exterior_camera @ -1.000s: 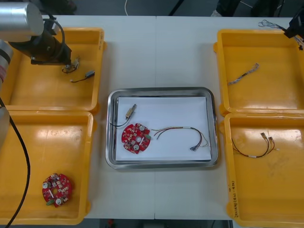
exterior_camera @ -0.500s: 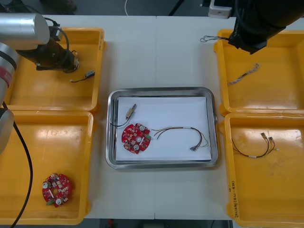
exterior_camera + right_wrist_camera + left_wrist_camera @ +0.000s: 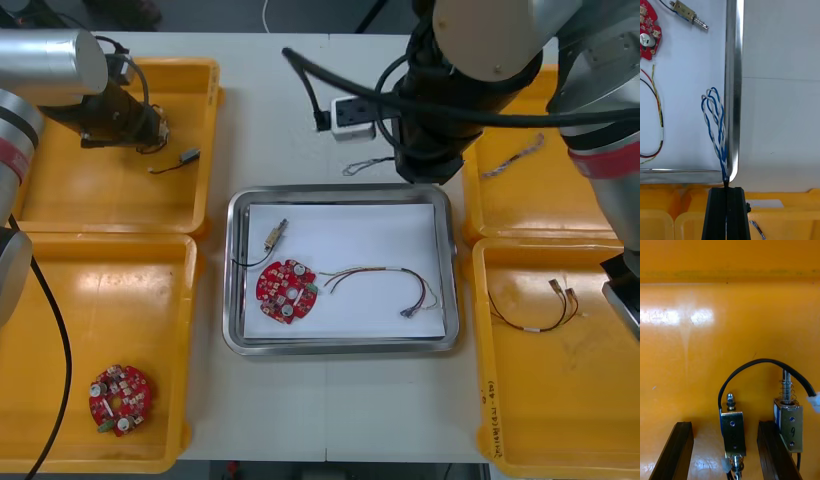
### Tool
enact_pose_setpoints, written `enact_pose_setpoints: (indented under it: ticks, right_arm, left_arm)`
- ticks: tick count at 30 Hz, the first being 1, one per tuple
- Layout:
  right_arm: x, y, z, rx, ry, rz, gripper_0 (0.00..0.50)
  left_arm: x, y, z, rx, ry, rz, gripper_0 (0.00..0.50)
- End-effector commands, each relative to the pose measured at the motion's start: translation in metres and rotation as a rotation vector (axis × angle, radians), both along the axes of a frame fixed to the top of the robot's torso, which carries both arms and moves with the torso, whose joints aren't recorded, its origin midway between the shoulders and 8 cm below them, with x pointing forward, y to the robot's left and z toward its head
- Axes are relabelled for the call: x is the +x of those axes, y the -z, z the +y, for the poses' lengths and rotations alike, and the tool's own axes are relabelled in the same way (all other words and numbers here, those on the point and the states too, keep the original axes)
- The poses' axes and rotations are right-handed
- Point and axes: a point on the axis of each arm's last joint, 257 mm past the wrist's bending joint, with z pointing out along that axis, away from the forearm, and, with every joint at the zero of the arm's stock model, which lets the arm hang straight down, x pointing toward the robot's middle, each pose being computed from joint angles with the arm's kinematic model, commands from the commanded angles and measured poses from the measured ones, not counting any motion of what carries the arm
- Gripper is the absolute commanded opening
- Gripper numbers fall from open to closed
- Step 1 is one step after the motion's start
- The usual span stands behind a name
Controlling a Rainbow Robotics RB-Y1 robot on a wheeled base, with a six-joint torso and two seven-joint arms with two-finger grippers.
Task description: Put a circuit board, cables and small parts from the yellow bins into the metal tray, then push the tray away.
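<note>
My gripper will bring the black cable (image 3: 760, 360) along, still arched, when I lift the small metal part between my fingers, because the cable arches from the metal part.
My right gripper (image 3: 727, 189) is shut on a twisted blue and white cable (image 3: 715, 120), which hangs across the far rim of the metal tray (image 3: 733, 93). From the front, that cable (image 3: 365, 165) shows just beyond the tray (image 3: 340, 192) under my right arm. On the tray's white floor lie a red circuit board (image 3: 285, 290), a small metal part (image 3: 276, 235) and a red and yellow cable (image 3: 385, 280). My left gripper (image 3: 725, 423) is open low in the far left bin (image 3: 110, 200), with a small metal part (image 3: 733, 435) between its fingers, untouched.
A second metal part (image 3: 790, 423) with a black cable (image 3: 763, 362) lies just outside one left finger. The near left bin holds another circuit board (image 3: 120, 398). The far right bin has a twisted cable (image 3: 512, 155), and the near right bin holds thin cables (image 3: 535, 305).
My right arm has swung left from the far right bin to the tray's far edge, carrying the blue and white cable. The left gripper has shifted slightly within its bin.
</note>
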Motion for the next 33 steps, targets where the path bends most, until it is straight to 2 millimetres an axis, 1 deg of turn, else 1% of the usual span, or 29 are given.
enact_pose_setpoints:
  ticks: [1,3,6,11,12,14,21,26,28,33]
  right_arm:
    - [-0.011,0.023,0.011,-0.072,-0.003,0.003,0.0]
    - [-0.014,0.036,0.008,-0.101,0.001,0.02,0.0]
    - [-0.014,0.06,0.013,-0.105,-0.001,0.028,0.0]
    - [-0.011,0.079,0.018,-0.091,-0.004,0.01,0.0]
    - [-0.011,0.084,0.019,-0.087,-0.002,0.011,0.0]
    - [-0.009,0.09,0.019,-0.08,0.005,0.009,0.0]
    - [0.007,0.117,0.014,-0.031,0.049,0.039,0.0]
    - [0.017,0.129,0.014,-0.035,0.057,0.021,0.0]
    - [0.018,0.134,0.012,-0.051,0.06,0.013,0.0]
    - [0.015,0.141,0.01,-0.058,0.069,0.031,0.0]
  left_arm:
    - [0.011,-0.013,-0.019,0.095,0.148,-0.041,0.002]
    - [0.011,-0.012,-0.019,0.095,0.149,-0.039,0.0]
    - [0.011,-0.012,-0.019,0.094,0.149,-0.039,0.0]
    - [0.01,-0.012,-0.018,0.091,0.147,-0.036,0.0]
    - [0.01,-0.014,-0.015,0.087,0.141,-0.036,0.0]
    - [0.009,-0.018,-0.015,0.08,0.14,-0.037,0.0]
    - [-0.005,-0.048,-0.006,0.075,0.142,-0.006,0.0]
    - [-0.012,-0.069,0.0,0.072,0.138,-0.001,0.0]
    - [-0.016,-0.077,0.005,0.072,0.134,0.002,0.0]
    - [-0.024,-0.093,0.009,0.078,0.131,0.008,0.0]
